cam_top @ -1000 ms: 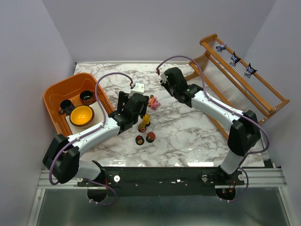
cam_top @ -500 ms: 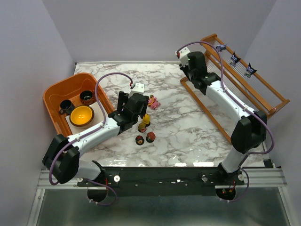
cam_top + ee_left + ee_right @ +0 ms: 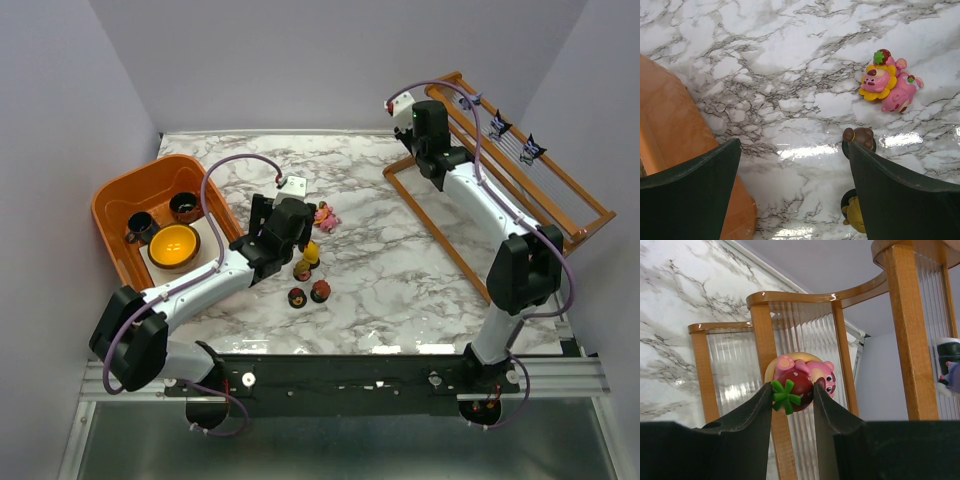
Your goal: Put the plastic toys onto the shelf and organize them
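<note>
My right gripper should keep lowering the pink bear toy (image 3: pixel 799 381) until its base rests on the empty clear panel of the middle level (image 3: pixel 807 335), because the toy is hanging over that panel.
My right gripper (image 3: pixel 792 390) is shut on a pink bear toy with a red strawberry (image 3: pixel 801 381) and holds it up in front of the wooden shelf (image 3: pixel 765 335). In the top view this gripper (image 3: pixel 428 128) is at the shelf's (image 3: pixel 520 175) far left end. Three purple-black toys (image 3: pixel 497 124) stand on the upper tier. My left gripper (image 3: pixel 794 145) is open and empty above the table, in the top view (image 3: pixel 292 232) beside the loose toys. Pink toys (image 3: pixel 887 85) lie ahead, and a brown bear (image 3: pixel 858 136) and a yellow toy (image 3: pixel 854 215) are by the right finger (image 3: pixel 900 195).
An orange tub (image 3: pixel 120 190) at the left holds two dark cups (image 3: pixel 186 206) and a yellow bowl (image 3: pixel 174 246); its corner shows in the left wrist view (image 3: pixel 670 135). Two more small toys (image 3: pixel 308 294) stand nearer the table's front edge. Walls close in on both sides.
My right arm has swung from the table's middle to the shelf's far left end and risen, carrying the pink bear toy. The left arm has not moved.
</note>
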Robot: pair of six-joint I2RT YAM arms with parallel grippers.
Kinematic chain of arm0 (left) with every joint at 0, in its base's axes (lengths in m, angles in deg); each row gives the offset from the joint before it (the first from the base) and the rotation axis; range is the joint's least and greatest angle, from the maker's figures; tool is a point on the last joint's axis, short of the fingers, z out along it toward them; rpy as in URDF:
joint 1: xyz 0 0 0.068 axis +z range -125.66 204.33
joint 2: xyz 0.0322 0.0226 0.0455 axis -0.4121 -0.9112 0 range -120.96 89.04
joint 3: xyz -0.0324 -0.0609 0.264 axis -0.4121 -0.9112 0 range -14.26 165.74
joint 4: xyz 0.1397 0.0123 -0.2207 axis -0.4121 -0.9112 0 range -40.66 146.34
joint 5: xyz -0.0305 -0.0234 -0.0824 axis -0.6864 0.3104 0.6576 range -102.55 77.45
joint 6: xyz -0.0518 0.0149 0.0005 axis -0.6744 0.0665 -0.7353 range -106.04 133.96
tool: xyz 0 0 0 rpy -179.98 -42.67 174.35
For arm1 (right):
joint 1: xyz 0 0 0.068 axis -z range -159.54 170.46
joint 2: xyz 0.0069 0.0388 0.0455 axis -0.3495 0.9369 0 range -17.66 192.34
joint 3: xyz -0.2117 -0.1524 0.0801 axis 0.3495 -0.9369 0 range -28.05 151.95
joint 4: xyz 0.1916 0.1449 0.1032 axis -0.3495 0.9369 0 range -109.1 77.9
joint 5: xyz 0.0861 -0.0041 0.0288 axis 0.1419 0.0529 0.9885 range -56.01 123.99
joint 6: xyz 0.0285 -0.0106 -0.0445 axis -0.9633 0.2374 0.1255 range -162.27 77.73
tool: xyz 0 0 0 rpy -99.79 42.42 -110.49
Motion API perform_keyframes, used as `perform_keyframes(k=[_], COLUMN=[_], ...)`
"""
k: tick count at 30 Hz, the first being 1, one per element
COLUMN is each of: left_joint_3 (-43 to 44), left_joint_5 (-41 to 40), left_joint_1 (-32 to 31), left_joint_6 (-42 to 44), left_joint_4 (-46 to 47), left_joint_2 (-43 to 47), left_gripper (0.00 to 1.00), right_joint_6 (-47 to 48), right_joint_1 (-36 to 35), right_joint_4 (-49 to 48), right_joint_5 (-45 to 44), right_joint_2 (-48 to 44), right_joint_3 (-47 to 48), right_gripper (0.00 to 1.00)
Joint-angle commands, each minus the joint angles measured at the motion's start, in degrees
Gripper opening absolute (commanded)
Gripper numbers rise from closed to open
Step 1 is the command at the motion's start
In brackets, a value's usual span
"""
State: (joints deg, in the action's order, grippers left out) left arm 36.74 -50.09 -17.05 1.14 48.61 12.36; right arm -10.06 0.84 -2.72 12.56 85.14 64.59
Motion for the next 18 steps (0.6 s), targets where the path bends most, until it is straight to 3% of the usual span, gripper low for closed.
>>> perform_keyframes(k=[1, 18], left_joint_3=[-0.6, -0.7], left_joint_5=[-1.0, -0.5], left_joint_1=[-0.4, -0.4], left_joint_6=[0.4, 0.5], left_joint_4=[1.7, 1.8], left_joint_2=[1.9, 2.0], left_gripper=[0.99, 0.99], right_joint_6=[2.8, 6.3], right_joint_1=[1.2, 2.6], right_joint_4=[-3.0, -5.0], right_joint_5=[-0.8, -3.4], right_joint_2=[1.6, 3.7], right_joint_3=[2.5, 1.0], right_gripper=[0.01, 0.02])
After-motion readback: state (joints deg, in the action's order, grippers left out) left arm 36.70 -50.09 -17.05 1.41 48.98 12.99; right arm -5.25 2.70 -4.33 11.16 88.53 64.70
